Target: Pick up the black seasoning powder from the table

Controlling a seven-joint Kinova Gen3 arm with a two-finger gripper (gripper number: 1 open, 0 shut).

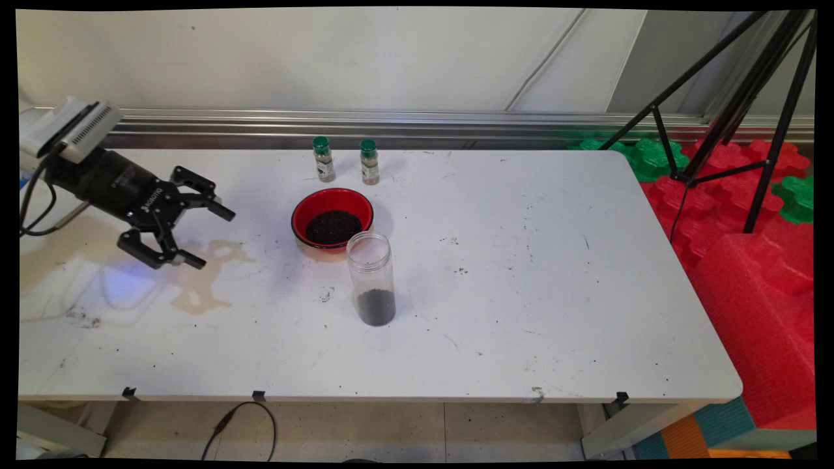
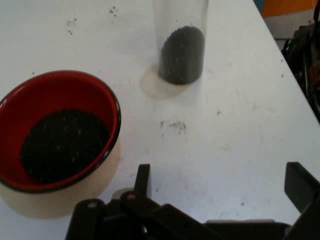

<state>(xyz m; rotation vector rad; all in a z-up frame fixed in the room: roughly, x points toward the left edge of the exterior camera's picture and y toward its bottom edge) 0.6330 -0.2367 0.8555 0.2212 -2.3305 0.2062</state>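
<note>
I expect nearly all the grains to pour out when I tip the jar, because the clear jar's opening [image 1: 369,250] is wide open above loose dark grains [image 1: 376,306].
My black gripper [image 1: 210,238] hangs open above the table's left side, pointing right, with nothing between its fingers. To its right stands a red bowl [image 1: 332,218] with a black rim, holding dark grains. In the hand view the bowl [image 2: 57,130] lies at the left. A clear open jar [image 1: 371,277] stands upright just in front of the bowl, with dark grains filling its bottom. That jar [image 2: 181,45] shows at the top of the hand view. The gripper touches neither.
Two small spice bottles with green caps [image 1: 323,158] [image 1: 369,161] stand behind the bowl near the table's far edge. A black tripod [image 1: 736,104] and red and green foam blocks [image 1: 756,247] stand beyond the table's right end. The gripper's brownish shadow falls on the table.
</note>
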